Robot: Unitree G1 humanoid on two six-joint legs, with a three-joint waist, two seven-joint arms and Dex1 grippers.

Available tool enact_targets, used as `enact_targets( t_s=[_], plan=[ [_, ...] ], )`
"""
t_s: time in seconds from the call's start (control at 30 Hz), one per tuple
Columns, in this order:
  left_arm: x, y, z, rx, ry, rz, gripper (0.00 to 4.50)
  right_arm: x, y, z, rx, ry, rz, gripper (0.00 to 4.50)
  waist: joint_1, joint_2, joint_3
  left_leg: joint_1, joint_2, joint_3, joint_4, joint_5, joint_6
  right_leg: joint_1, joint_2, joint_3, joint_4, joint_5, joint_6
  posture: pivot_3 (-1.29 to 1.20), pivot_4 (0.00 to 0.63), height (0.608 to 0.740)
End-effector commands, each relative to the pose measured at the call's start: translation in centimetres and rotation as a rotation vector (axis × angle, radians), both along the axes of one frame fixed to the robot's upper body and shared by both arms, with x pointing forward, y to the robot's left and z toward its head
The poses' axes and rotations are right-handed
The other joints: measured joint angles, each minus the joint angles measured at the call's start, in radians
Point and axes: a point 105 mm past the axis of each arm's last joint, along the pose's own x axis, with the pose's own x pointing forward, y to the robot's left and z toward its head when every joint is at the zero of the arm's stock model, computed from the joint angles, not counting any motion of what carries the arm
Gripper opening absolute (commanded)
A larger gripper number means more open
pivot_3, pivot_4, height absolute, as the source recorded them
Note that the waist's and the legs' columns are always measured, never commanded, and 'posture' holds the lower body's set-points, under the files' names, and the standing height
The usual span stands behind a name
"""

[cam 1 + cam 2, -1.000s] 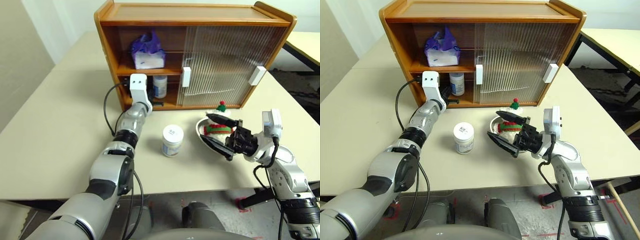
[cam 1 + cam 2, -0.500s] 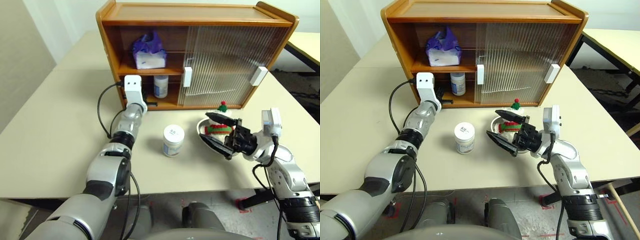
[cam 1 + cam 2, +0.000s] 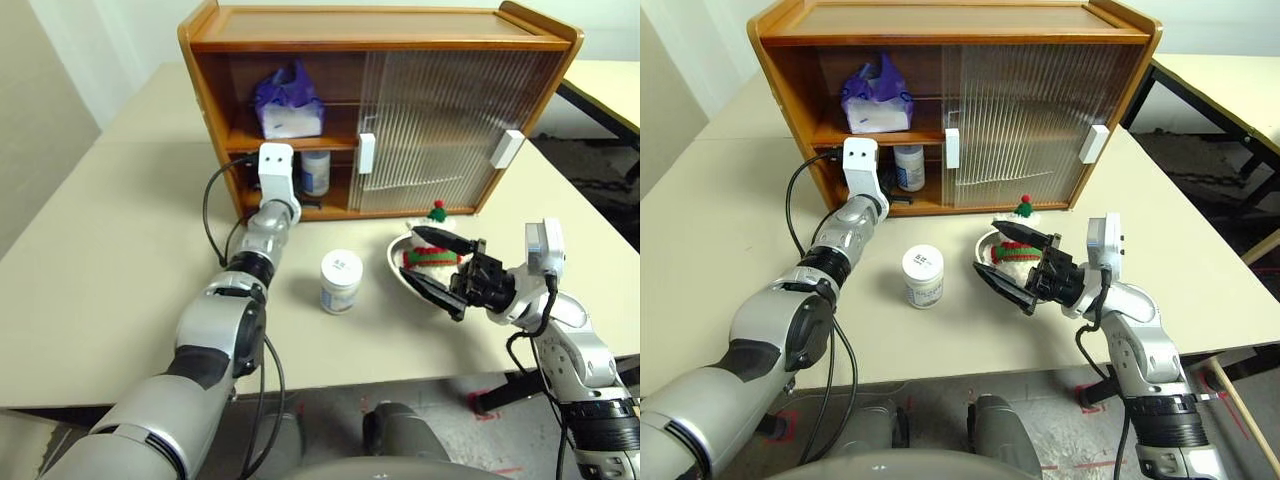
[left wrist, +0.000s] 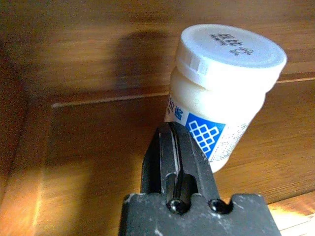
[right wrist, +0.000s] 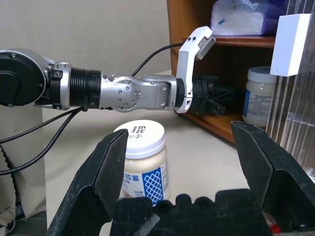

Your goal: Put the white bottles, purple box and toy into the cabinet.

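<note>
Next, I push the white bottle on the lower shelf [image 3: 316,173] toward the sliding door with my left gripper first, because it takes up space that the other bottle needs.
The wooden cabinet [image 3: 380,25] stands open on its left side. The purple pack [image 3: 288,100] sits on its upper shelf. One white bottle [image 3: 317,172] stands upright on the lower shelf. My left gripper [image 4: 170,132] is shut with nothing in it, reaching into that lower shelf just in front of this bottle [image 4: 226,93]. The other white bottle [image 3: 340,281] stands on the table. The toy [image 3: 432,250] lies in a white bowl [image 3: 398,268]. My right gripper [image 3: 414,254] hovers wide open in front of the bowl, holding nothing.
Two ribbed sliding doors [image 3: 430,120] with white block handles [image 3: 366,154] cover the cabinet's middle and right. A black cable [image 3: 212,215] loops off my left wrist over the table. The table edge runs close in front of me.
The camera has shifted a little. My left gripper stays shut at the lower shelf and my right gripper holds still, open.
</note>
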Motion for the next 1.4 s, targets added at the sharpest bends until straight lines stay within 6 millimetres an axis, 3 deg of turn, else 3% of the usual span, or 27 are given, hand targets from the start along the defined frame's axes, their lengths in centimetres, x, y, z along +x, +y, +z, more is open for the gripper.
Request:
enact_targets(
  t_s=[0.03,0.6,0.93,1.4],
  plan=[
    [-0.1,-1.4,0.1,0.039,0.006,-0.081,0.01,-0.2,-0.2,0.4,-0.013,-0.027,-0.007,4.50,-0.001,0.000,0.000,0.000,0.000,0.000,0.000,0.000,0.000,0.000,0.000,0.000,0.000,0.000,0.000,0.04,0.000,0.740],
    [-1.2,-4.5,-0.6,0.010,0.028,-0.258,0.01,-0.3,-0.4,0.5,-0.016,-0.027,-0.011,4.50,-0.004,0.000,0.000,0.000,0.000,0.000,0.000,0.000,0.001,0.000,0.000,0.000,0.000,0.000,0.000,0.04,0.000,0.740],
    [-1.1,0.1,-1.7,0.007,0.004,-0.070,0.01,-0.3,-0.2,0.3,-0.012,-0.020,-0.004,4.50,-0.023,0.000,0.000,0.000,0.001,0.000,0.000,0.000,0.000,0.000,0.000,0.001,0.000,0.000,0.001,0.04,0.000,0.740],
    [-0.1,-0.7,-0.2,0.078,-0.002,-0.060,0.01,-1.1,0.2,0.1,-0.002,-0.001,-0.014,4.50,-0.026,0.000,0.000,0.000,0.000,0.000,0.000,0.000,0.000,0.000,0.000,0.001,0.000,0.000,0.001,0.02,0.000,0.740]
  ],
)
